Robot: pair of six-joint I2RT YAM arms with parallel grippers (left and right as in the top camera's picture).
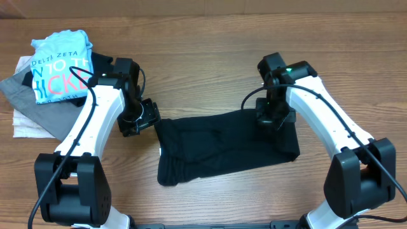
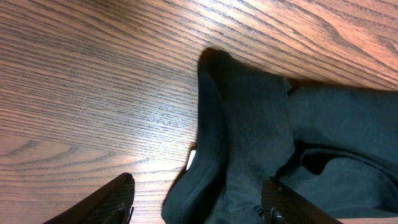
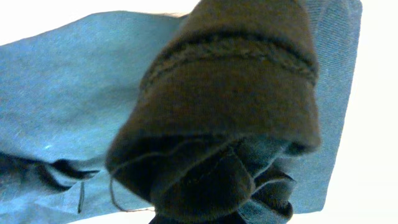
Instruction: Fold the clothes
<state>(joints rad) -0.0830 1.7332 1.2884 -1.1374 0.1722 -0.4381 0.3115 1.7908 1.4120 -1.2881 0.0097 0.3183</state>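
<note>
I can see the stitched hem (image 3: pixel 233 51) hanging over the black garment's spread fabric (image 1: pixel 259 147), so my right gripper should keep laying the hem down and let go of it there.
A black garment (image 1: pixel 222 146) lies spread flat on the wooden table, a little crumpled along its left side. My left gripper (image 1: pixel 143 117) is at its upper left corner. In the left wrist view the jaws (image 2: pixel 198 183) are open and straddle the garment's folded edge (image 2: pixel 249 124). My right gripper (image 1: pixel 275 117) is at the garment's upper right edge. In the right wrist view bunched fabric with a stitched hem (image 3: pixel 217 124) fills the frame close to the camera and hides the fingers. The fabric gathers where the jaws sit, so they look shut on it.
A pile of clothes sits at the table's far left: a light blue printed T-shirt (image 1: pixel 60 67) on top of a grey garment (image 1: pixel 38 105) and a white cloth (image 1: pixel 25 127). Bare wood table (image 1: pixel 210 51) lies behind and around the black garment.
</note>
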